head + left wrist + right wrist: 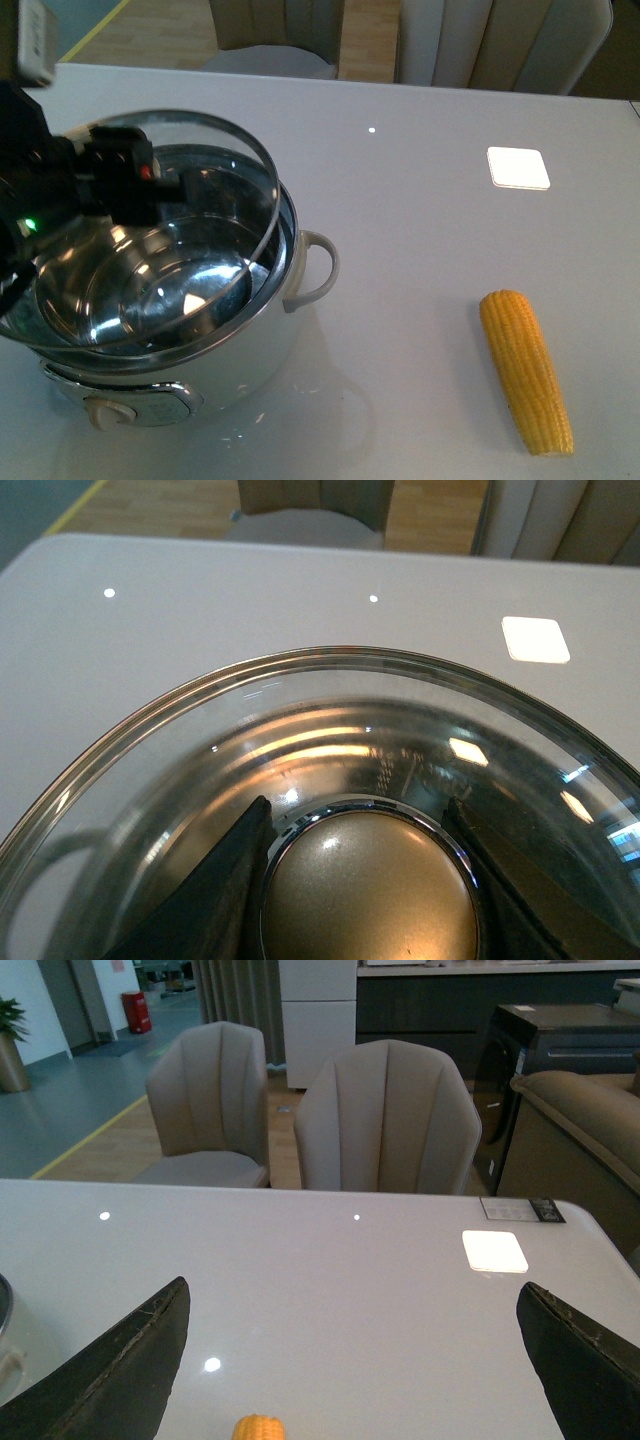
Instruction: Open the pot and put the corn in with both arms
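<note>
The yellow corn [526, 372] has round sides and the steel inside [180, 260] is smooth. I expect the corn to roll against the pot's side when I put it in.
The white pot [262, 352] with a shiny steel inside stands at the front left of the table. Its glass lid [225, 150] hangs tilted just above the pot's rim, with my left gripper [120, 178] shut on it. In the left wrist view the black fingers [232, 875] press both sides of the lid's bronze knob [372, 895]. The yellow corn [525, 370] lies on the table at the front right, far from the pot. My right gripper [352, 1290] is open above the table with nothing between its fingers, and the corn's tip [259, 1427] shows just below it.
A small white square of reflected light lies at the back right of the table. Beige chairs [385, 1120] stand beyond the far edge. The pot's cream side handle [318, 262] points toward the corn.
</note>
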Controlling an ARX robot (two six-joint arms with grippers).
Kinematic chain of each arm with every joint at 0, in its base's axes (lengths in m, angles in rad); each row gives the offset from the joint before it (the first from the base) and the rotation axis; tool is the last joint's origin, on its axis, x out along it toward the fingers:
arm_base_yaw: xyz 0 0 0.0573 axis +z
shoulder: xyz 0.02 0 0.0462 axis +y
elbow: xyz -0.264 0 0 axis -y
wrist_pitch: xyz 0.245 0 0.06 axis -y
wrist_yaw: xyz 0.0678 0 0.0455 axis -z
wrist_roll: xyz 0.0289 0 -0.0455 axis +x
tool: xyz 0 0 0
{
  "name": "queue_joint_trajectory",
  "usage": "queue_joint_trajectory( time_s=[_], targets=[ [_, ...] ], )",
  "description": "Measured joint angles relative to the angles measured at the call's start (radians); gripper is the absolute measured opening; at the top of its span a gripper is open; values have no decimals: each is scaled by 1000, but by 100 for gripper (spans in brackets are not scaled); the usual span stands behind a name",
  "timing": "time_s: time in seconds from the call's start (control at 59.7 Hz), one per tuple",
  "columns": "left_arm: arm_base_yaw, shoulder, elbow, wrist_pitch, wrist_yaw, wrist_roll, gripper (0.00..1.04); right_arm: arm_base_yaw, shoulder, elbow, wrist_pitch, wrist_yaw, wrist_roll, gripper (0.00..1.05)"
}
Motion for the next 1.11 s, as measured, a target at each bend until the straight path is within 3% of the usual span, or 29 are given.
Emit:
queue_joint_trajectory(
  time_s=[0.184,0.318,0.553,0.637,0.754,0.921,1.106],
  targets=[
    [72,-186,0,-79,19,23,45,0,0,0,0,0,0,96],
    [186,-278,1,-90,62,41,45,0,0,0,0,0,0,96],
    [507,-219,8,54,129,164,45,0,0,0,0,0,0,96],
    [678,-88,20,146,184,206,45,0,0,0,0,0,0,96],
    [802,51,48,186,241,196,45,0,0,0,0,0,0,96],
    [882,256,78,300,276,187,45,0,0,0,0,0,0,96],
    [888,410,112,345,309,186,45,0,0,0,0,0,0,96]
  ],
)
